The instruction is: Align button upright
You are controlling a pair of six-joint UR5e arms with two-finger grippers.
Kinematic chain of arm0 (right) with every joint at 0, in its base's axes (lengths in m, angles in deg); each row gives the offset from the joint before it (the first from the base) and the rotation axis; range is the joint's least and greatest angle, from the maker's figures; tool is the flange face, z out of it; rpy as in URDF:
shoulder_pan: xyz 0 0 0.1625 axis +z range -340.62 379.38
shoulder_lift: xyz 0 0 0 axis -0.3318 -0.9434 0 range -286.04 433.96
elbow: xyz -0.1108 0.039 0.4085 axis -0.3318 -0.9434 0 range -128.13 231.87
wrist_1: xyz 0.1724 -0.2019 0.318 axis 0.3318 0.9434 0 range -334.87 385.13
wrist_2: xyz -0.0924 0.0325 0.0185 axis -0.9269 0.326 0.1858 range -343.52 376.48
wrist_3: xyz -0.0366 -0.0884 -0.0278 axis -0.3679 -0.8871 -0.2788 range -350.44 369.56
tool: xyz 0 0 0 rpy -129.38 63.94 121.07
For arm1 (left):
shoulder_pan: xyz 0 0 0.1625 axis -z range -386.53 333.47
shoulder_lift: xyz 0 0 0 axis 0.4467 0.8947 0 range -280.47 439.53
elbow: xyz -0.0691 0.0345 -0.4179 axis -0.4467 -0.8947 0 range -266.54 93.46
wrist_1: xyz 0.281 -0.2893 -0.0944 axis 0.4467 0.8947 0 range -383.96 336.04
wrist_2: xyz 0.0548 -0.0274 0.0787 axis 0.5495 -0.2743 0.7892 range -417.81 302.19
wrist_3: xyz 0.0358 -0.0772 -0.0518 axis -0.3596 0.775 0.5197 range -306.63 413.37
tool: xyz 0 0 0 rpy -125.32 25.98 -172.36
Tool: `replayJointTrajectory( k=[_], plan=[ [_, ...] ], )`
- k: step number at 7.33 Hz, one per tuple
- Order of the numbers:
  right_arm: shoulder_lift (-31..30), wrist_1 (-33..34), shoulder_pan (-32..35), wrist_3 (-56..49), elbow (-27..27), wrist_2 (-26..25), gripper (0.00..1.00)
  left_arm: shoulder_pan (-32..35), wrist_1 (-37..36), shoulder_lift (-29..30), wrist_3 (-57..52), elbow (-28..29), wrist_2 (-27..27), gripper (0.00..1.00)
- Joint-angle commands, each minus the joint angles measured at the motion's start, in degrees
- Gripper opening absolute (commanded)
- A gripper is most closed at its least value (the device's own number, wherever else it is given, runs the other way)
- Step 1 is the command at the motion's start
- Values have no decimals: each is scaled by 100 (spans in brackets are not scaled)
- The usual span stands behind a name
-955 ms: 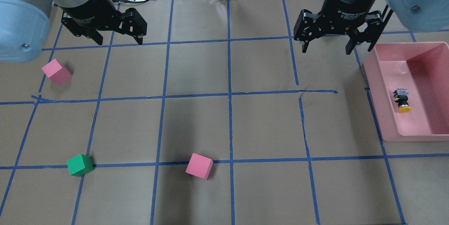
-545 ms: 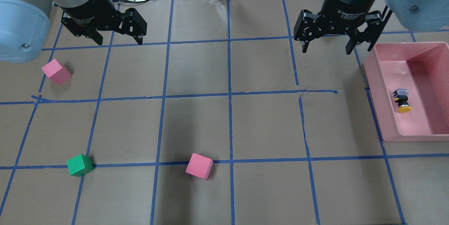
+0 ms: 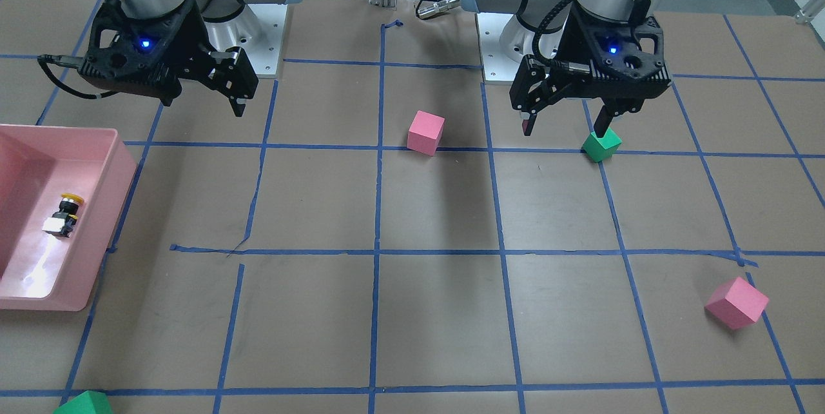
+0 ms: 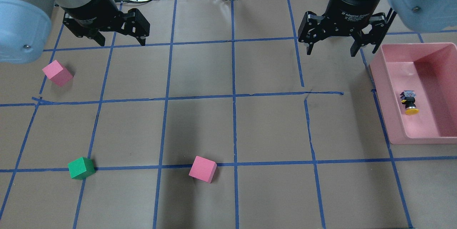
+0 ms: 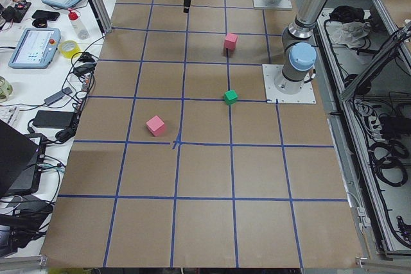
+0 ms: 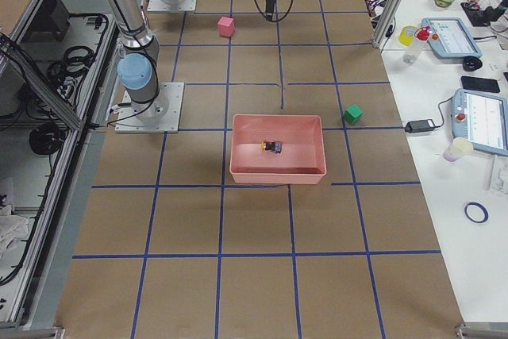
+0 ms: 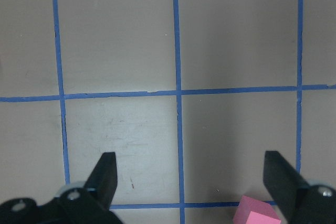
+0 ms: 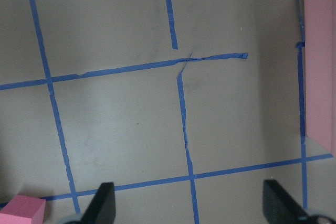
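Observation:
The button (image 3: pixel 65 216) will stay still on its side when the robot puts it down, because the whitish base (image 3: pixel 57 225) behind the round yellow cap is boxy.
The button (image 4: pixel 409 102) lies on its side inside the pink bin (image 4: pixel 389 104) at the right, yellow cap toward the robot and whitish base away. It also shows in the front view (image 3: pixel 63 215) and the right side view (image 6: pixel 271 147). My right gripper (image 4: pixel 331 52) hangs open and empty above the table, left of the bin's far corner. Its wrist view shows the bin's edge (image 8: pixel 320 51) and a pink cube. My left gripper (image 4: pixel 122 42) is open and empty at the far left, above bare table.
A pink cube (image 4: pixel 57 72) lies at the left, below the left gripper. A green cube (image 4: pixel 81 168) and another pink cube (image 4: pixel 202 169) sit near the robot's side. A second green cube (image 3: pixel 84 403) lies at the table's far edge. Cables lie beyond the table.
The right arm has shifted very slightly. The left arm, the button and the cubes have not moved.

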Motion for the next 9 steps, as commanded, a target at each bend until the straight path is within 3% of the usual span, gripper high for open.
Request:
replayJointTrajectory(
  k=[1,4,5,7,9],
  plan=[
    [67,204,-1,-20,2,-13,100,-3,-4,9,0,-2,9,100],
    [93,617,-316,-38,2,-30,100,-21,-4,9,0,-2,53,100],
    [110,619,-683,-177,11,-22,100,-38,-4,9,0,-2,71,100],
    [119,601,-1623,-1455,11,-4,100,-38,5,9,0,-2,141,100],
    [512,793,-2397,-1892,500,4,100,-38,5,9,0,-2,115,100]
  ],
)
